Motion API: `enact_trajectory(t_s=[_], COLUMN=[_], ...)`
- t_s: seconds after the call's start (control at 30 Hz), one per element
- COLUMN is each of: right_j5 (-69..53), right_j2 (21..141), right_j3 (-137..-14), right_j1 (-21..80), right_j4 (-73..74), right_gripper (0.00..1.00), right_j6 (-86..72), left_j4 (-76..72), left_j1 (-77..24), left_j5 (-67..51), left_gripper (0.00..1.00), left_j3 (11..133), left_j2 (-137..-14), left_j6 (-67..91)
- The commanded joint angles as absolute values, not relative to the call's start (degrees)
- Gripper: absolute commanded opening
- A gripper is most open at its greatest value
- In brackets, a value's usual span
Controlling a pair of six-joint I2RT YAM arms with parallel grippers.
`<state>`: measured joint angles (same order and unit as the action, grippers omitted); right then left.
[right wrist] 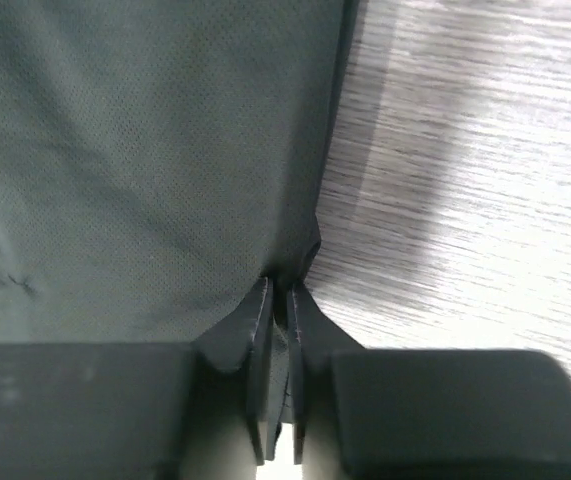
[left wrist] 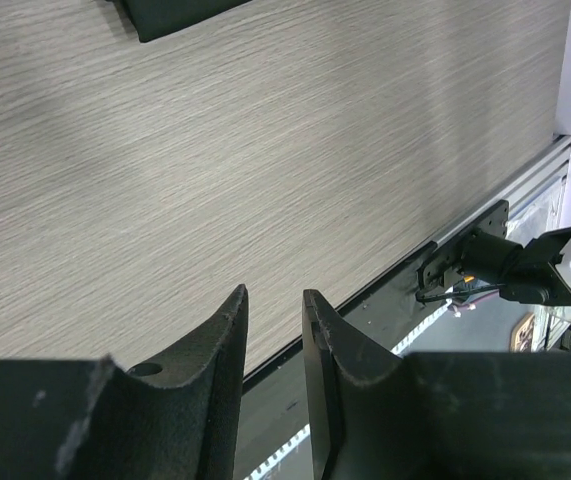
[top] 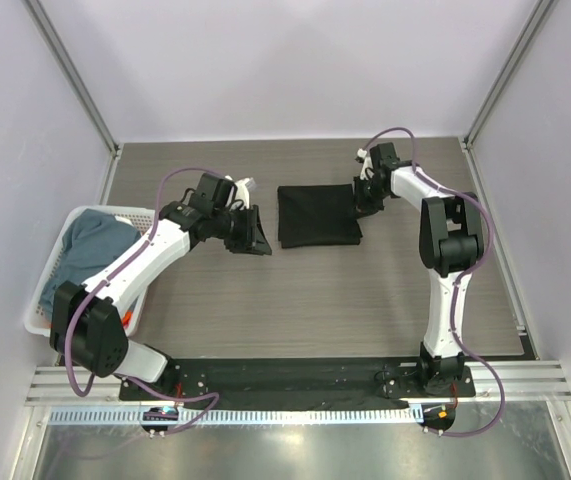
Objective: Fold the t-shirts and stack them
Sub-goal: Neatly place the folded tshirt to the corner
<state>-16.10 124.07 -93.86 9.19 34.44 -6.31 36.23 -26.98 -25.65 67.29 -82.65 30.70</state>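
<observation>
The robot's right gripper has hold of the folded black t-shirt's edge [top: 353,221] and the table's far corner [top: 440,160] is free, so the robot should go on pulling until the t-shirt lies at that corner.
A black t-shirt [top: 317,214] lies folded into a rectangle at the middle of the table. My right gripper [top: 365,196] is at its right edge, near the far corner. In the right wrist view that gripper [right wrist: 278,285] is shut on a pinch of the black cloth [right wrist: 145,150] at its hem. My left gripper [top: 248,232] hovers just left of the shirt, apart from it. Its fingers [left wrist: 273,292] stand open with only bare table between them, and a corner of the black shirt [left wrist: 180,12] shows at the top of the left wrist view. A slate blue-grey t-shirt [top: 90,245] lies crumpled in the basket.
The white lattice basket [top: 40,300] stands at the table's left edge, beside the left arm. A bit of orange [top: 125,318] shows at its near right corner. The black rail [left wrist: 385,300] with the arm bases runs along the near edge. Grey walls close in the sides and back.
</observation>
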Motion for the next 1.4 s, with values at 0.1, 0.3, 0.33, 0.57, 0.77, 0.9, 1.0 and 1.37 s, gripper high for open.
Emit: enact_trajectory(t_s=[0.1, 0.3, 0.33, 0.57, 0.77, 0.9, 1.0, 1.37], right_j5=[-5.8, 1.9, 2.5, 6.7, 10.1, 11.2, 11.2, 9.4], right_j2=[123.6, 125.3, 125.9, 132.4, 142.5, 147.1, 149.9, 151.6], right_j3=[-97.4, -103.4, -104.5, -115.2, -129.4, -138.5, -142.9, -144.9], right_j1=[8.8, 4.8, 4.1, -2.4, -6.9, -9.1, -10.8, -14.9], right_j4=[37.2, 42.4, 43.1, 46.2, 49.1, 49.0, 47.7, 41.0], right_gripper=[0.01, 0.01, 0.01, 0.01, 0.01, 0.01, 0.01, 0.01], right_j6=[-3.3, -1.4, -1.1, -0.4, 2.5, 1.7, 0.4, -2.0], left_j4=[34.4, 34.5, 34.7, 34.8, 34.9, 34.9, 35.1, 35.2], left_j1=[-27.0, -27.0, -27.0, -27.0, -27.0, -27.0, -27.0, -27.1], left_j5=[-28.1, -28.6, -28.4, -28.7, -28.9, -28.8, -28.7, -28.2], left_gripper=[0.30, 0.30, 0.30, 0.30, 0.31, 0.31, 0.31, 0.31], left_j3=[67.6, 67.4, 67.4, 67.4, 67.0, 67.1, 67.1, 67.5], left_j2=[-81.2, -80.7, -80.5, -80.2, -80.6, -81.1, -81.6, -82.1], left_j6=[29.0, 28.8, 28.7, 28.5, 28.4, 28.4, 28.1, 28.1])
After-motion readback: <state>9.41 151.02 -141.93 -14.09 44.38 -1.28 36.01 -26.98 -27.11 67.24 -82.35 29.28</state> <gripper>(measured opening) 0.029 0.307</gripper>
